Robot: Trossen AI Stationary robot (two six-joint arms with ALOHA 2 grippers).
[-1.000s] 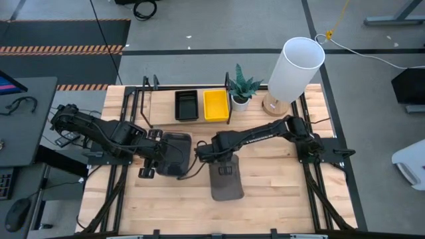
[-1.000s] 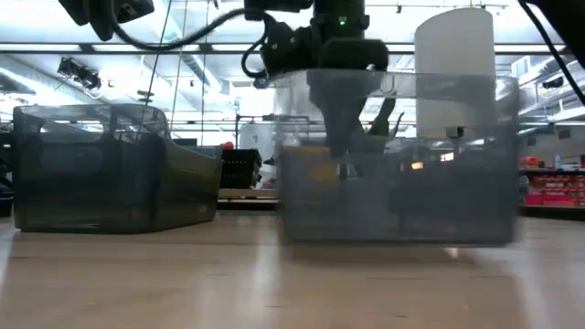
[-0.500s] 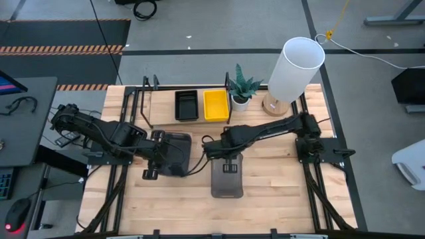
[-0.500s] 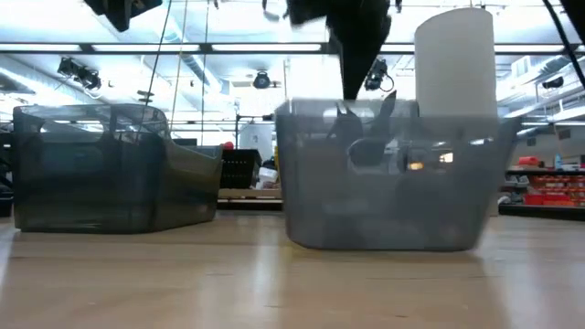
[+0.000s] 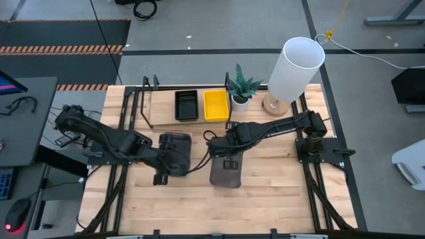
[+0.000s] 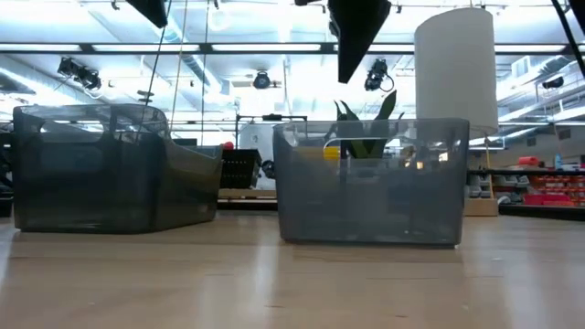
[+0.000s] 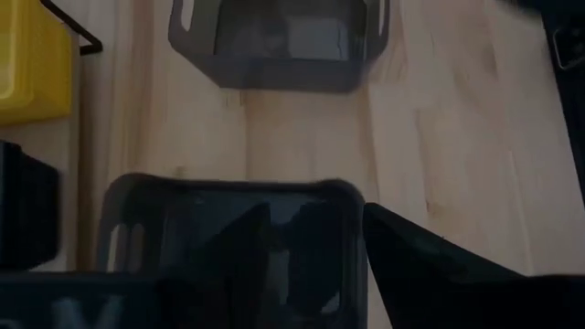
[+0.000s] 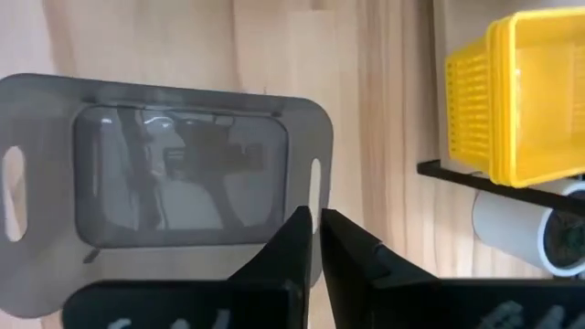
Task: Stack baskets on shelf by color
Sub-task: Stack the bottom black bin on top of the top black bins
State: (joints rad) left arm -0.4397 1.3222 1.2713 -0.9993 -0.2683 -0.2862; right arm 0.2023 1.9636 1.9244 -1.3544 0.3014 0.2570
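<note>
One dark grey basket [image 5: 226, 176] sits blocked under my hanging right gripper, which should back off, and my left gripper should stack that basket into the other [image 5: 179, 144].
Two dark grey baskets stand on their bottoms on the table. One [image 5: 226, 174] [image 6: 370, 183] [image 8: 178, 164] lies under my right gripper [image 5: 226, 159] [image 8: 316, 227], which hangs shut above its far end [image 6: 352, 46] and touches nothing. The other [image 5: 174, 151] [image 6: 91, 169] [image 7: 228, 228] lies under my open left gripper [image 5: 161, 174] [image 7: 317, 212], which is raised above it [image 6: 151, 9], its fingers to either side of one end wall. A black basket [image 5: 186, 104] and a yellow basket [image 5: 216, 105] [image 8: 530, 91] sit on the shelf [image 5: 163, 106].
A potted plant [image 5: 242, 86] and a tall white lamp [image 5: 295, 63] stand at the far edge, right of the shelf. Black frame rails run along the table's left and right sides. Bare wood [image 5: 199, 206] lies near the front edge.
My right gripper has set its grey basket, which hung lifted and tilted, flat on the table. It has let go and risen clear. My left gripper has moved right along the other grey basket, which has stayed put.
</note>
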